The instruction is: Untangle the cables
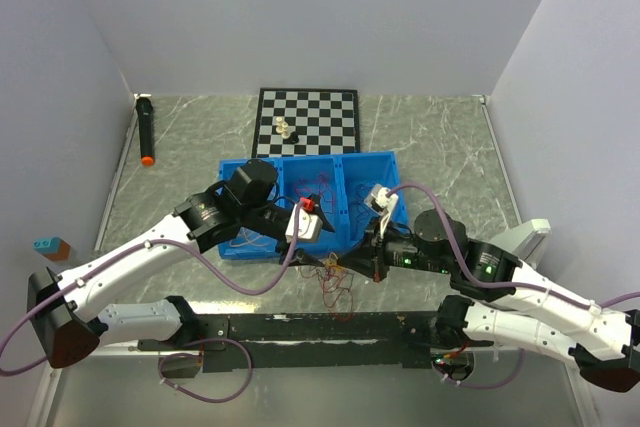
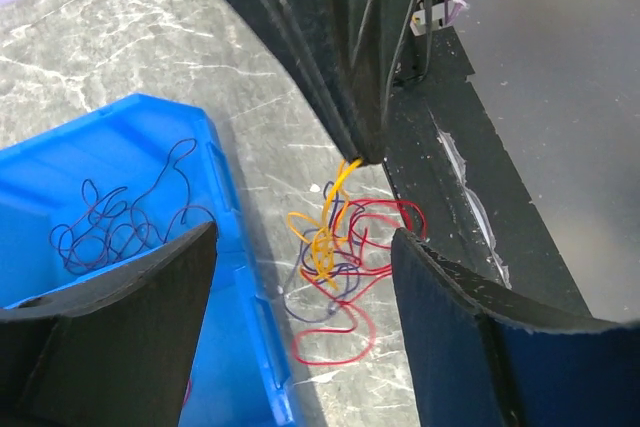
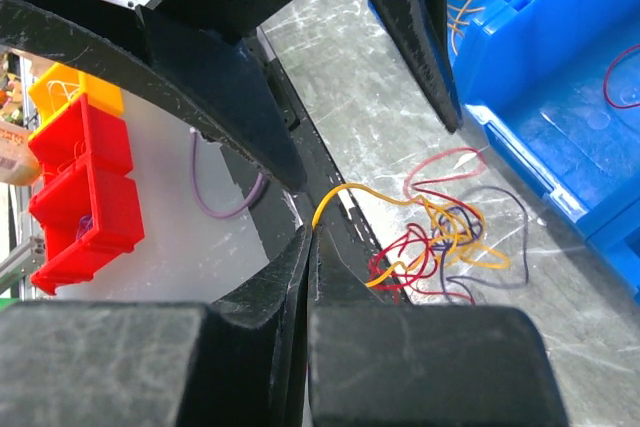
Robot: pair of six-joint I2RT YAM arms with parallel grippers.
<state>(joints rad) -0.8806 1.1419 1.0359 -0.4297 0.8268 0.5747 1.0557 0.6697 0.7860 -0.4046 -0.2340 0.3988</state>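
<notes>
The yellow cable of the tangle (image 3: 455, 235) is in my right gripper. Next, my left gripper lifts that cable so that my right gripper is free to take the dark purple cable (image 3: 525, 232).
A loose bunch of cables (image 2: 335, 257) in yellow-orange, red and dark purple lies on the marble table just in front of the blue bin (image 2: 120, 137). My left gripper (image 2: 303, 237) hangs above the bunch, open, its fingers on either side with nothing between them. My right gripper (image 3: 315, 229) is shut on one yellow cable (image 3: 370, 192) that runs from its tips into the tangle (image 3: 450, 237). In the top view the bunch (image 1: 335, 277) sits between the left gripper (image 1: 322, 237) and the right gripper (image 1: 348, 265). A purple cable (image 2: 110, 232) lies inside the bin.
The blue bin (image 1: 240, 169) has three compartments holding separated cables. Behind it is a chessboard (image 1: 320, 107) with two pieces (image 1: 284, 129). A black microphone (image 1: 146, 130) lies at the far left. A black strip (image 1: 300, 327) runs along the near edge. Small red and yellow boxes (image 3: 80, 177) stand below.
</notes>
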